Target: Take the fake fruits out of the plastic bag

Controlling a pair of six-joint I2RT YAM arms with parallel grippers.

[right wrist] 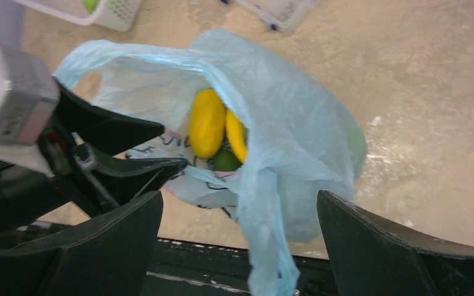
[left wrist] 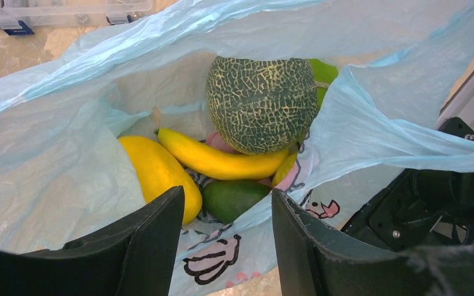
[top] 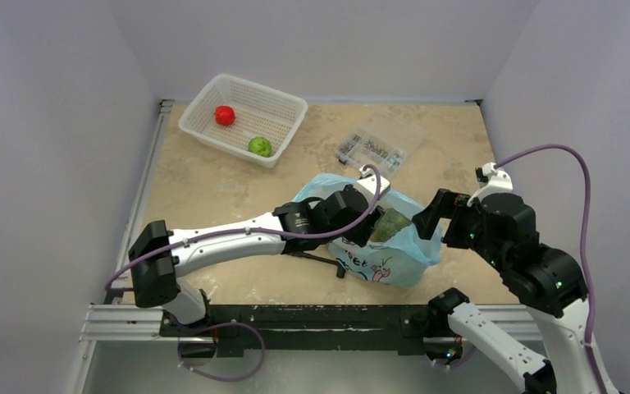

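Observation:
My right gripper is open with the bag's side hanging loose between its fingers, so it should close tight on that side before my left gripper takes the orange-yellow oval fruit.
The light-blue plastic bag lies near the table's front, its mouth open. In the left wrist view the bag holds a netted green melon, a yellow banana, an orange-yellow oval fruit, a dark green fruit and another green one. My left gripper is open at the mouth, the bag's lower lip between its fingers. My right gripper is open on the bag's right side, a twisted strip of bag hanging between its fingers. A red fruit and a green fruit lie in the basket.
The white mesh basket stands at the back left. A clear compartment box of small metal parts sits behind the bag. Grey walls close the table on three sides. The black front rail runs just below the bag.

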